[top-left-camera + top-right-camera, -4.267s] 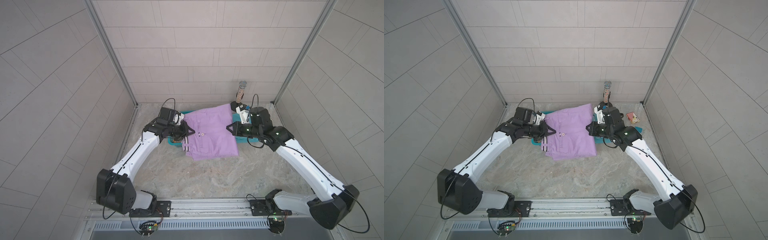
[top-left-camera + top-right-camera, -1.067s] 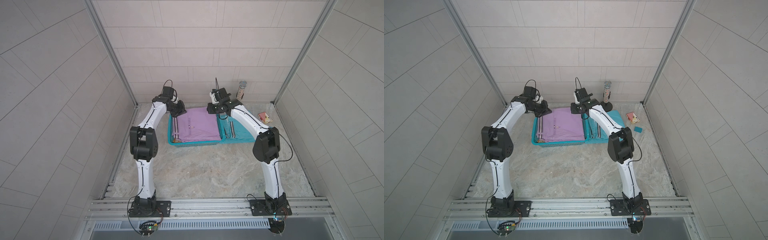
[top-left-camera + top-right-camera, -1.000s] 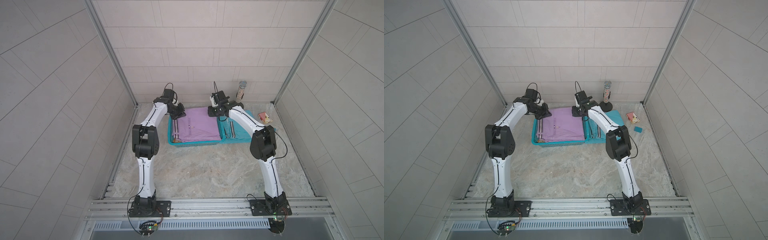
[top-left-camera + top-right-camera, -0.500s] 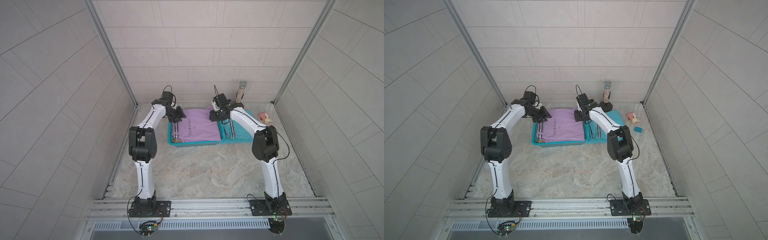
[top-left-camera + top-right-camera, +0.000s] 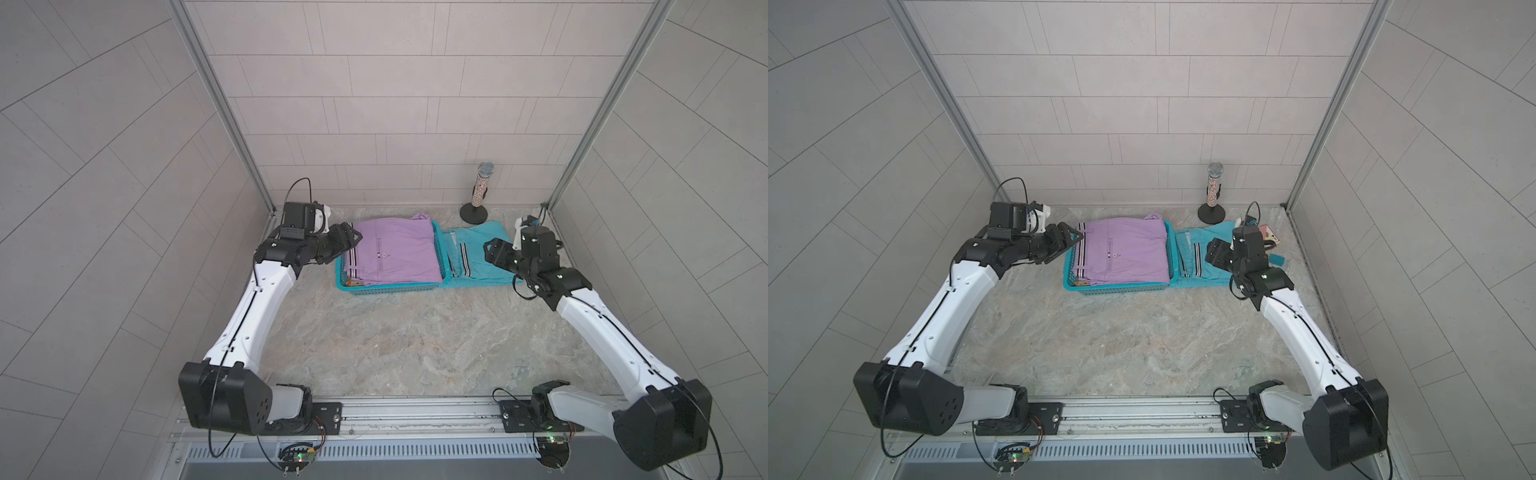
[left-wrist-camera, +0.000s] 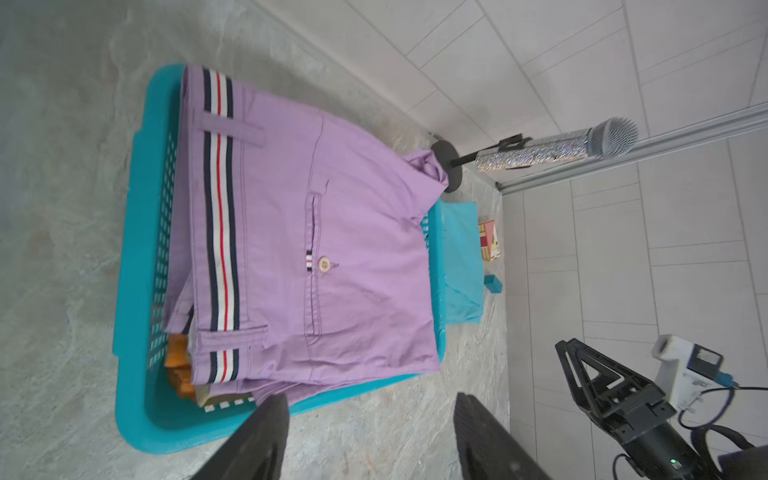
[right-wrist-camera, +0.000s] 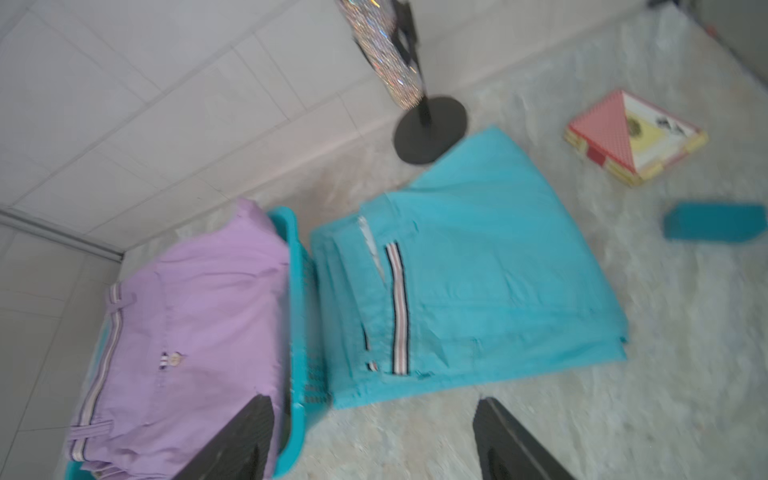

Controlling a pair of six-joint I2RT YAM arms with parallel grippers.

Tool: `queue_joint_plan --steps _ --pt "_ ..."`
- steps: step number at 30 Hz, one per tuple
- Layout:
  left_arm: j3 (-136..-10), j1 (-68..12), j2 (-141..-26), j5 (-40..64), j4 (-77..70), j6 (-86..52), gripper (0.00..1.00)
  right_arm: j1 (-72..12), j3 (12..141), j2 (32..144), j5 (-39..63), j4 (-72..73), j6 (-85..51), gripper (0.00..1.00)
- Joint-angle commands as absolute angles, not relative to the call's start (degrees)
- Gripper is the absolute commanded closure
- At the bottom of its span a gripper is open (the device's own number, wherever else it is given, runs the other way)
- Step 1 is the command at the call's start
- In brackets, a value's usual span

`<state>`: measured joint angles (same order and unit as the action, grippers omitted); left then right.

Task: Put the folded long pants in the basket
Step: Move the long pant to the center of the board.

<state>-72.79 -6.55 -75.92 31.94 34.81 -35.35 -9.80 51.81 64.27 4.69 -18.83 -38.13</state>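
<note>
Next, my right gripper pulls the pants in front of the basket point(image 5: 424, 340) first, because the turquoise pants lie point(image 5: 453, 254) against the basket's side, far from my left gripper.
The lilac folded long pants point(image 5: 395, 257) point(image 5: 1121, 253) point(image 6: 311, 249) lie on top inside the turquoise basket point(image 5: 390, 287) point(image 5: 1121, 289) point(image 6: 133, 291). An orange bundle point(image 6: 176, 365) peeks out beneath them. The turquoise folded pants point(image 5: 478, 259) point(image 5: 1200, 259) point(image 7: 478, 270) rest on the table against the basket's right wall. My left gripper point(image 5: 351, 240) point(image 5: 1071, 241) point(image 6: 370, 436) hovers open at the basket's left end, holding nothing. My right gripper point(image 5: 496, 253) point(image 5: 1217, 253) point(image 7: 374, 440) is open and empty above the turquoise pants' right part.
A glittery microphone on a round stand point(image 5: 482, 187) point(image 5: 1213, 191) stands at the back wall behind the turquoise pants. A red-and-yellow box point(image 5: 1268, 235) point(image 7: 636, 137) and a small teal block point(image 5: 1278, 260) point(image 7: 715, 222) lie near the right wall. Tiled walls close in on three sides.
Both grippers have opened and let go of the lilac pants, which now lie in the basket. Both arms have drawn back from the basket's far edge, the left to its left end, the right over the turquoise pants.
</note>
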Motion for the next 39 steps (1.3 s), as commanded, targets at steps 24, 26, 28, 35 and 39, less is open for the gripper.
queue_joint_plan --steps 24,26,28,35,39 --pt "-58.9 -6.5 -70.6 35.8 30.9 -34.3 0.08 -6.2 40.5 94.5 10.0 9.7 -55.7 0.11" --pt "-59.0 -6.5 -70.5 35.5 31.2 -33.7 0.07 -6.2 42.0 95.6 8.3 9.3 -55.5 0.11" --pt "-59.0 -6.4 -70.6 35.4 31.4 -33.4 0.07 -6.2 43.8 97.1 7.3 7.8 -55.4 0.12" --pt "-58.7 -6.5 -71.1 36.2 31.0 -33.3 0.08 -6.2 46.6 100.6 6.3 3.9 -54.4 0.97" --pt "-58.0 -6.7 -70.3 36.8 31.3 -33.9 0.1 -6.2 43.1 96.1 5.7 1.8 -54.1 1.0"
